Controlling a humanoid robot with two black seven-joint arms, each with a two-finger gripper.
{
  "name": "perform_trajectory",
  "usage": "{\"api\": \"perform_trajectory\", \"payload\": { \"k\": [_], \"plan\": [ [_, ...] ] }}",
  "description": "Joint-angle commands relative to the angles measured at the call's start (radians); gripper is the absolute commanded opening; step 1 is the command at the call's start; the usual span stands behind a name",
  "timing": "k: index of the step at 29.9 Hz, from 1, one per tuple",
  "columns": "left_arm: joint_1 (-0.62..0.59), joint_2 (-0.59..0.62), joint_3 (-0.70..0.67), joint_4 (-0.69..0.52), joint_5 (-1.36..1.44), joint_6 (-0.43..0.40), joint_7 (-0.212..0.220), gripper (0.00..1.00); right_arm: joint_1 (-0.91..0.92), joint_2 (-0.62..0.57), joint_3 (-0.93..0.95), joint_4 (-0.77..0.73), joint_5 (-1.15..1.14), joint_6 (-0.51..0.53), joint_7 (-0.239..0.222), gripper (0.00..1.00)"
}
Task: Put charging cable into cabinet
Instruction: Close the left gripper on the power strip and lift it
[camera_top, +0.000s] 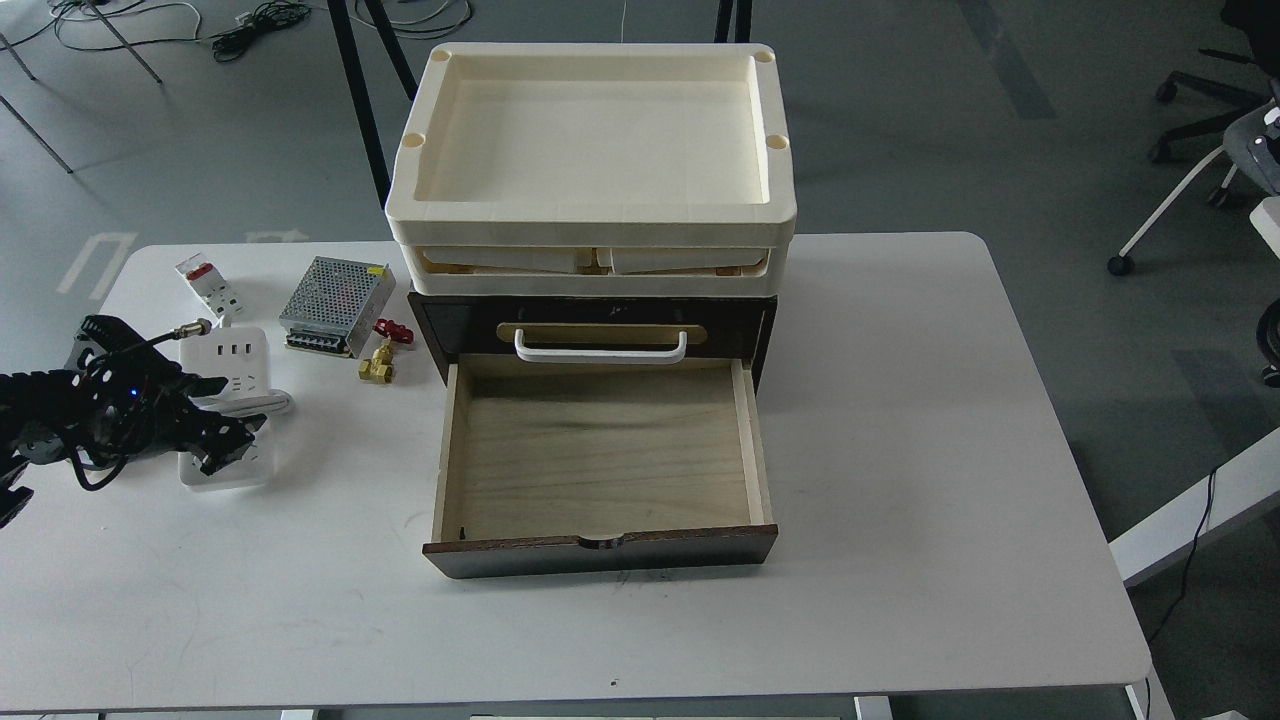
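The white cord (271, 402) lies in a bunch across the strip's middle (236, 406). The cord should come along wrapped around the strip when I pick it up.
A white power strip (232, 365) with mains sockets and a thick white cord (268, 403) bundled across it lies flat at the table's left. My left gripper (215, 415) comes in from the left and sits over the strip's middle and front half, with its dark fingers (203, 384) apart; whether they touch the strip I cannot tell. The cabinet (440, 325) is a dark brown unit at the table's middle. Its light wood drawer (600, 450) is pulled out and empty, below a white bar handle (600, 350). My right gripper is out of view.
Cream trays (590, 215) are stacked on the cabinet. A perforated silver box (335, 292) and a brass valve with a red handle (380, 358) lie between strip and cabinet, and a white breaker with a red mark (205, 280) lies behind the strip. The white table (900, 450) extends right.
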Motion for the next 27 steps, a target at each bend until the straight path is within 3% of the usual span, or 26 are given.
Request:
{"api": "perform_trajectory", "payload": {
  "k": [1,10,20,24,27],
  "plan": [
    [0.0,-0.02,0.0,0.033,0.0,0.016,0.0,0.55,-0.006,-0.001,0.001,0.0,0.0,0.002,0.0,1.0],
    [0.0,-0.041,0.005,0.073,0.002,0.044,0.0,0.52,-0.009,-0.001,0.001,-0.002,0.0,0.0,0.001,1.0],
    [0.0,-0.041,0.049,0.082,-0.009,0.096,0.0,0.28,-0.012,-0.001,0.001,-0.003,0.0,0.0,0.001,1.0],
    [-0.01,-0.043,0.049,0.082,-0.01,0.114,0.0,0.04,-0.013,-0.002,0.001,-0.003,0.0,0.0,0.001,1.0],
    [-0.026,-0.04,0.051,0.082,-0.01,0.141,0.0,0.0,-0.013,-0.002,0.001,-0.003,0.0,0.0,0.001,1.0]
  ]
}}
